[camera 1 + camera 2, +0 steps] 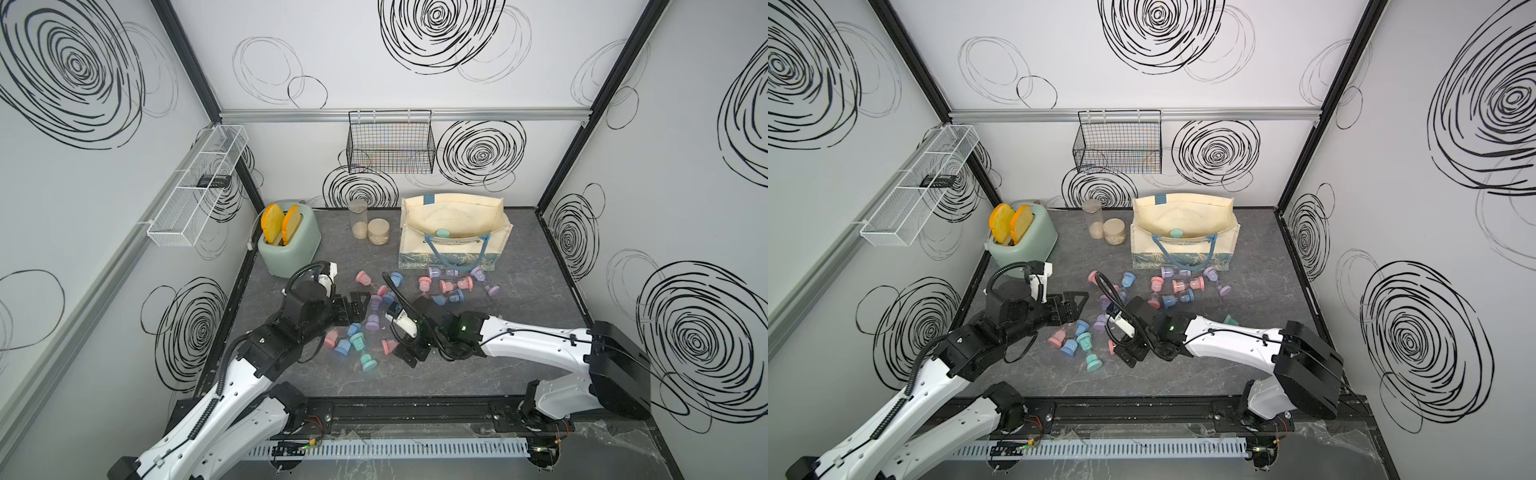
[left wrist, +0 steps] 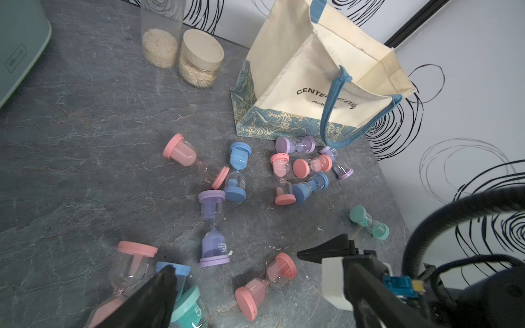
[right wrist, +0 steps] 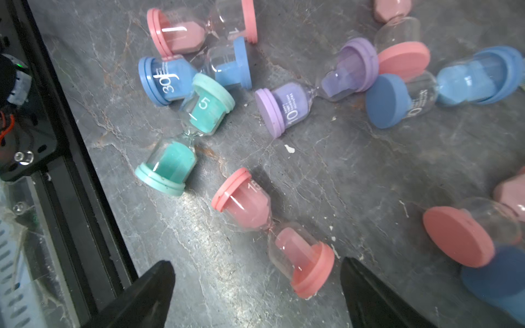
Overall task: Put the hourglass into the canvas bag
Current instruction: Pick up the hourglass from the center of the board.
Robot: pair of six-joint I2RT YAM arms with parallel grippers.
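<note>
I expect the pink hourglass [image 3: 270, 225] to swing down and hang lengthwise when I lift it, because my open right gripper is heading for only one cap end [image 3: 313, 270].
Several pink, blue, purple and teal hourglasses lie scattered on the grey table. My right gripper [image 1: 400, 348] [image 3: 255, 264] is low and open. One cap end of a pink hourglass [image 3: 272, 233] [image 1: 390, 345] lies between its fingers, untouched and nearer the far finger. My left gripper [image 1: 358, 306] [image 2: 260, 267] hovers open and empty over the left cluster, next to a purple hourglass [image 2: 213, 227]. The cream canvas bag [image 1: 419, 249] [image 2: 284, 85] stands open at the back right, with a teal hourglass [image 1: 441, 232] inside it.
A mint toaster [image 1: 291, 245] stands at the back left and two jars [image 1: 368, 226] behind the middle. A black wire basket [image 1: 390, 145] hangs on the back wall, a white wire shelf [image 1: 199, 187] on the left wall. The black rail [image 1: 407, 409] edges the front.
</note>
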